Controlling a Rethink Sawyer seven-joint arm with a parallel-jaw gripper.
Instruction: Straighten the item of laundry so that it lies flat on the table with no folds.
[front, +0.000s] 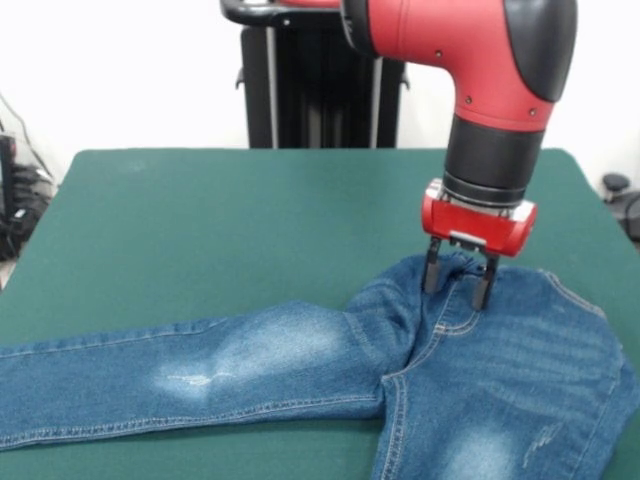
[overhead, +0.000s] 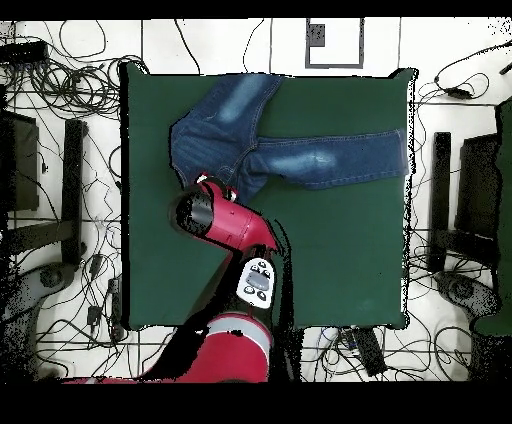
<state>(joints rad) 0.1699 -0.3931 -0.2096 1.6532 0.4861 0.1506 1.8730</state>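
Observation:
I expect the outstretched leg (front: 215, 372) to drag along and stay spread when I pull the waist back, because it lies flat and is joined at the crotch seam (front: 394, 379).
The blue denim jeans (front: 300, 365) lie on the green table (front: 200, 220) near its front right. One leg stretches left, and the other runs off the picture's bottom edge. The waist end is rumpled, with a raised fold at the waistband. My gripper (front: 458, 282) stands upright on that fold, its two dark fingers (front: 432, 268) apart with the bunched denim between them. In the overhead view the jeans (overhead: 300, 160) form a V at the top of the table (overhead: 330, 260). There the red arm (overhead: 215, 215) covers the gripper at the waist.
The long leg reaches the table's left edge in the front view. Behind the jeans the green cloth stretches to the far edge. Cables, black stands and equipment (overhead: 60, 190) lie on the floor round the table.

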